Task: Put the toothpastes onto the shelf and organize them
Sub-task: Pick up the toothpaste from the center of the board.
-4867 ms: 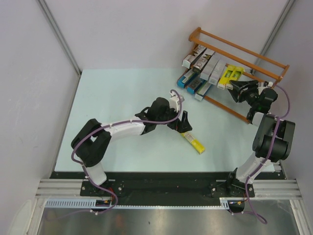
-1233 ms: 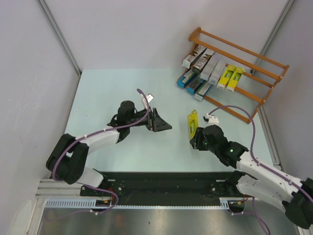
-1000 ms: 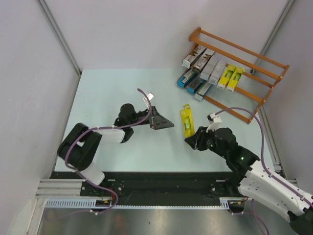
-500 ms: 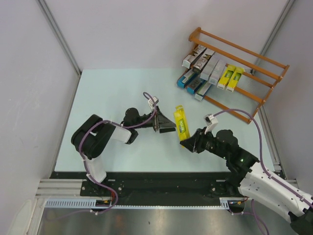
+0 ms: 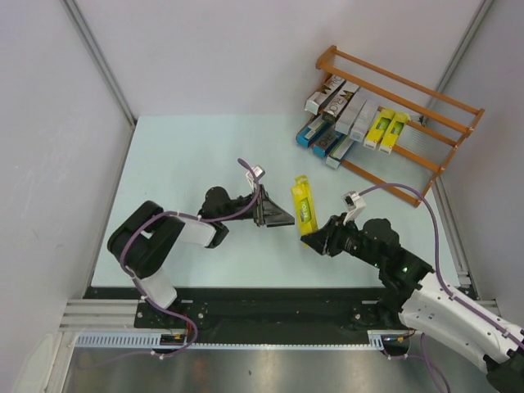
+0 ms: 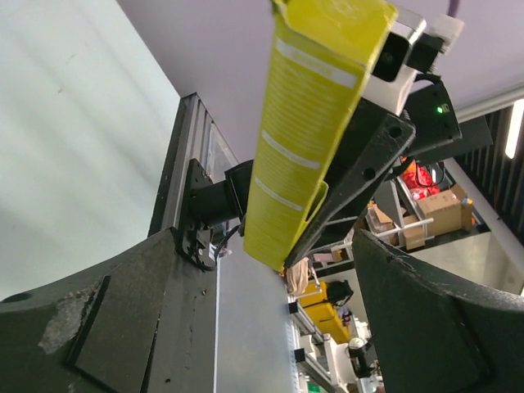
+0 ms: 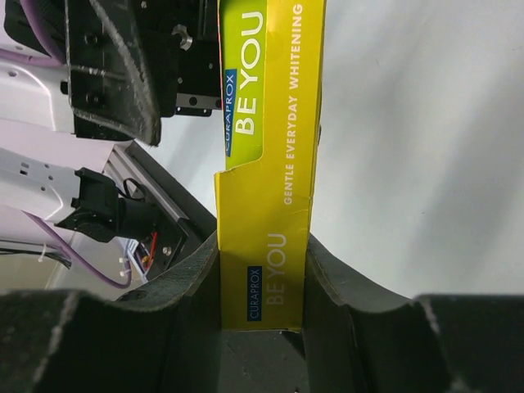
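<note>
The yellow carton's lower end [image 7: 262, 286] is deep in my right gripper, so my left gripper should hold the carton's middle [image 5: 304, 208] steady while my right gripper opens and takes a shallower grip.
A yellow toothpaste carton [image 5: 303, 207] is lifted above the table, with my right gripper [image 5: 316, 241] shut on its lower end. The right wrist view shows the carton [image 7: 266, 188] pinched between both pads [image 7: 192, 303], at my right gripper [image 7: 262, 286]. My left gripper [image 5: 277, 216] stands open just left of the carton, fingertips facing it. In the left wrist view the carton [image 6: 307, 131] hangs ahead of my left gripper [image 6: 270, 327], beyond its fingers [image 6: 106, 327]. The wooden shelf [image 5: 409, 86] at the far right holds silver [image 5: 345, 104], blue [image 5: 313, 132] and yellow [image 5: 385, 128] toothpastes.
White walls close in the pale table [image 5: 188, 155] on the left, back and right. The black base rail [image 5: 270, 307] runs along the near edge. The right arm's purple cable [image 5: 409, 190] loops near the shelf's front foot.
My right gripper has carried the yellow carton leftward, close to the left gripper's fingertips. The left arm has pulled in a little; its gripper stays open.
</note>
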Robot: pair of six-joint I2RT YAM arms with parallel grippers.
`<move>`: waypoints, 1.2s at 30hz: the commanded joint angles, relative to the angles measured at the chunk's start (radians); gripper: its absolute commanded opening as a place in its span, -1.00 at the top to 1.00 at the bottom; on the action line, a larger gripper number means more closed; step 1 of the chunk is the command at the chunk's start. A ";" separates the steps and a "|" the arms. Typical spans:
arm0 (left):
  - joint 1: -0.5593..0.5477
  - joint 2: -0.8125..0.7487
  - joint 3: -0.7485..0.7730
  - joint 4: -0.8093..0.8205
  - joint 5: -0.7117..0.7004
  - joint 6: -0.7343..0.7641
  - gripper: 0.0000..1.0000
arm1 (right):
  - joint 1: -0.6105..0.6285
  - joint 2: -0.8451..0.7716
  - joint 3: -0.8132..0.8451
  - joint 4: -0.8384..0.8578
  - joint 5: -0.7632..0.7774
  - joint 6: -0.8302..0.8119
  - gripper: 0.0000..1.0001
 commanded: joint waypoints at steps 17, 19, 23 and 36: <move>-0.025 0.023 0.119 0.435 0.002 0.036 -0.44 | 0.042 0.120 -0.012 0.216 -0.082 0.056 0.41; -0.025 0.029 0.125 0.441 0.001 0.031 -0.24 | 0.047 0.126 -0.026 0.250 -0.092 0.071 0.42; -0.028 0.042 0.134 0.442 0.002 0.025 0.10 | 0.051 0.141 -0.048 0.299 -0.111 0.094 0.39; -0.026 0.008 0.134 0.442 -0.001 0.001 0.56 | 0.064 0.120 -0.058 0.253 0.013 0.122 -0.45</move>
